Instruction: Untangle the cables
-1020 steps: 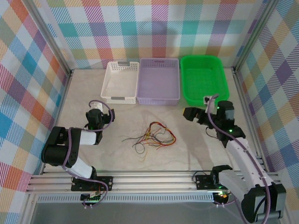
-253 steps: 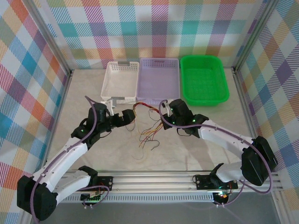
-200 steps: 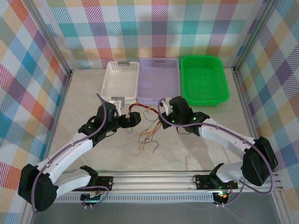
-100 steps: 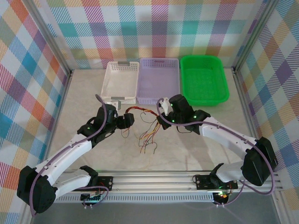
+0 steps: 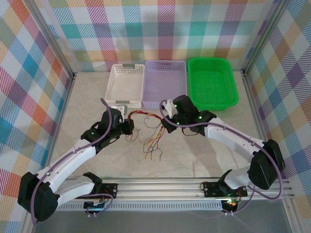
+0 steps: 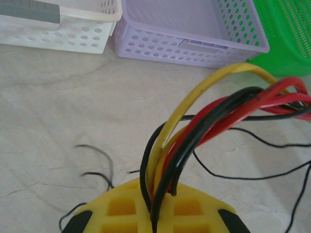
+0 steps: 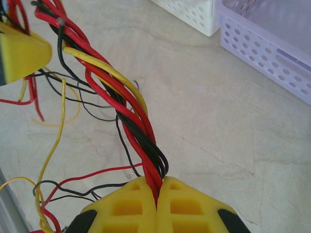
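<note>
The robot's right gripper is pinching the whole bundle's end [image 7: 153, 175] while the cables are still twisted along the bundle's middle, so next the gripper opens and goes to the twisted part [image 7: 108, 83].
The cables [image 5: 145, 115] are thin red, yellow and black wires stretched as a bundle between my two grippers above the table's middle. Their loose ends [image 5: 151, 143] hang down and trail on the table. My left gripper [image 5: 128, 127] is shut on the bundle's left end. In the left wrist view the cables [image 6: 214, 104] rise out of the closed yellow fingers [image 6: 121, 211] of the left gripper [image 6: 155, 216]. My right gripper [image 5: 165, 124] is shut on the right end. In the right wrist view the twisted cables [image 7: 130, 110] run from the right gripper [image 7: 158, 196] up to the left gripper's yellow finger [image 7: 19, 53].
Three baskets stand in a row at the back: white [image 5: 125, 85], lilac [image 5: 165, 83] and green [image 5: 212, 82]. The lilac basket [image 6: 194, 34] lies just beyond the held bundle. Metal frame rails edge the table on both sides.
My left gripper, open a second ago, has shut on the cables' left end. My right gripper, open earlier, has moved left and shut on the bundle.
</note>
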You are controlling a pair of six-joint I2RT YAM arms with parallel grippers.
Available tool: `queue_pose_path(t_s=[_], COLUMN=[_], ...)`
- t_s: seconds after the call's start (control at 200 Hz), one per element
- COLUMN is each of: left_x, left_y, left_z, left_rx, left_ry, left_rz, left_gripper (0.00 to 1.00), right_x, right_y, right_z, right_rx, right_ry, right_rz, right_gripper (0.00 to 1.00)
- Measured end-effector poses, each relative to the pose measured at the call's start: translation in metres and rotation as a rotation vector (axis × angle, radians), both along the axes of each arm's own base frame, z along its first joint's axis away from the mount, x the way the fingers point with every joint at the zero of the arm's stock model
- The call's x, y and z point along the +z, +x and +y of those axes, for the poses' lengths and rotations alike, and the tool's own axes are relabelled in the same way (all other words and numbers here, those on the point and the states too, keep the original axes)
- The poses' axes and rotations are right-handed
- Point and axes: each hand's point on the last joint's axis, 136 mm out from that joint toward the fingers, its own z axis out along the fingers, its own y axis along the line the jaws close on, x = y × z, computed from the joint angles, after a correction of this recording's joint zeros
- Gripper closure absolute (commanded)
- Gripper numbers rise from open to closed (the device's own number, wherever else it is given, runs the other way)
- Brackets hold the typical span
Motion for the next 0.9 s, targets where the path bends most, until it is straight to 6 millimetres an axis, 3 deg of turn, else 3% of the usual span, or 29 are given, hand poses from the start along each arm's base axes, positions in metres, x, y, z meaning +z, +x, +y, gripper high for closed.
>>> queue_pose_path(t_s=[0.205, 0.455, 0.74, 0.9], left_x=[0.000, 0.007, 0.019, 0.022], left_y=[-0.002, -0.007, -0.009, -0.014], left_z=[-0.004, -0.014, -0.018, -0.026], left_rx=[0.003, 0.037, 0.101, 0.101], left_ry=[-0.025, -0.087, -0.176, -0.200], left_rz=[0.013, 0.021, 0.021, 0.026], left_gripper=[1.00, 1.00, 1.00, 1.00], right_x=[-0.009, -0.004, 0.013, -0.002], right_y=[0.007, 0.009, 0.004, -0.004], right_z=[0.000, -0.002, -0.007, -0.018], right_rx=[-0.019, -0.038, -0.103, -0.172], right_ry=[-0.048, -0.004, 0.092, 0.133], right_rz=[0.029, 0.073, 0.103, 0.126], right_gripper=[1.00, 0.55, 0.36, 0.29])
